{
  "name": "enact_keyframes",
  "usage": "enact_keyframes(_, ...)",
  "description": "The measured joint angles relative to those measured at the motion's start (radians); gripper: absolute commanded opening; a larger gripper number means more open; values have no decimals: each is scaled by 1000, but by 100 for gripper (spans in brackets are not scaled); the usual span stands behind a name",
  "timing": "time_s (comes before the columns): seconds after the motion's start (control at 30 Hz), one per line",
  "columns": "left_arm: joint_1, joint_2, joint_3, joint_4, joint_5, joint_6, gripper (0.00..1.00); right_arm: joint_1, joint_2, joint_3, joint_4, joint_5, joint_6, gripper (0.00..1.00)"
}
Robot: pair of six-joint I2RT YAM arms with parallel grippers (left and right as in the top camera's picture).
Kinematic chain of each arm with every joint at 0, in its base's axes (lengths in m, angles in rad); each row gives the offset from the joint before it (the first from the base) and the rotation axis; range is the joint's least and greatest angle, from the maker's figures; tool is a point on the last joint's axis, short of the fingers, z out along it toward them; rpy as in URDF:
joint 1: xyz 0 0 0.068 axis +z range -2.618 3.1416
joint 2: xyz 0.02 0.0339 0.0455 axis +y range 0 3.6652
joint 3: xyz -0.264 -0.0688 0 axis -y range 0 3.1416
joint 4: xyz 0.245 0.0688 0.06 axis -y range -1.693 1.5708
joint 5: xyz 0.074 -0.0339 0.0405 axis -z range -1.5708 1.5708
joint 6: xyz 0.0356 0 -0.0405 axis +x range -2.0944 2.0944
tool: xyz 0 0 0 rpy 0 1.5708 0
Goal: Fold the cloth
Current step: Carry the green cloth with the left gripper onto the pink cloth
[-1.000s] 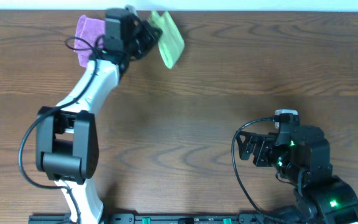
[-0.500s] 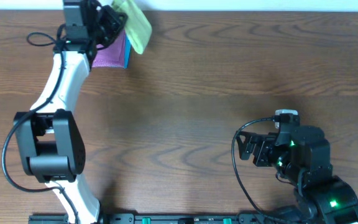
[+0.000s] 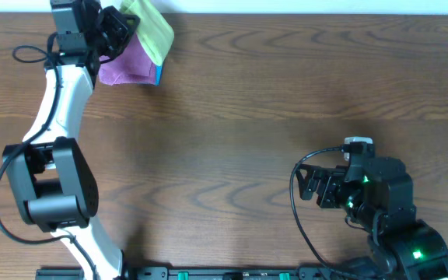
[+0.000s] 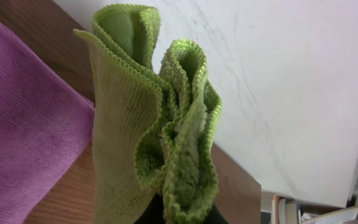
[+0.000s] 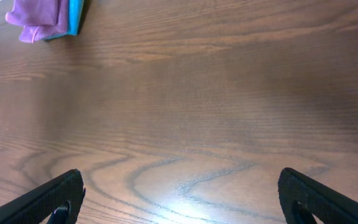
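Observation:
The yellow-green cloth sticks out at a slant past the blue cloth's edge, so next my left gripper pulls it back over the purple cloth before putting it down.
The cloth, light yellow-green, hangs bunched from my left gripper at the table's far left corner, partly over the purple cloth. In the left wrist view the cloth stands in crumpled folds, pinched between the dark fingertips of my left gripper at the bottom edge. The left gripper is shut on it. My right gripper rests near the front right, open, with nothing between its fingers; its own view shows mostly bare wood.
A blue cloth peeks out along the purple cloth's right edge; both also show far off in the right wrist view, purple cloth and blue cloth. A white wall runs behind the table's far edge.
My left arm has swung left along the far edge, carrying the cloth from right of the purple cloth to above it. The right arm has stayed still.

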Motion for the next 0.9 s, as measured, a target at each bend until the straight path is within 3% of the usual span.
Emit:
enact_keyframes(0.33, 28, -51, 2, -120, -35, 81, 6, 0, 0, 0, 0, 0, 0, 99)
enact_keyframes(0.9, 21, -50, 2, 50, -100, 100, 6, 0, 0, 0, 0, 0, 0, 99)
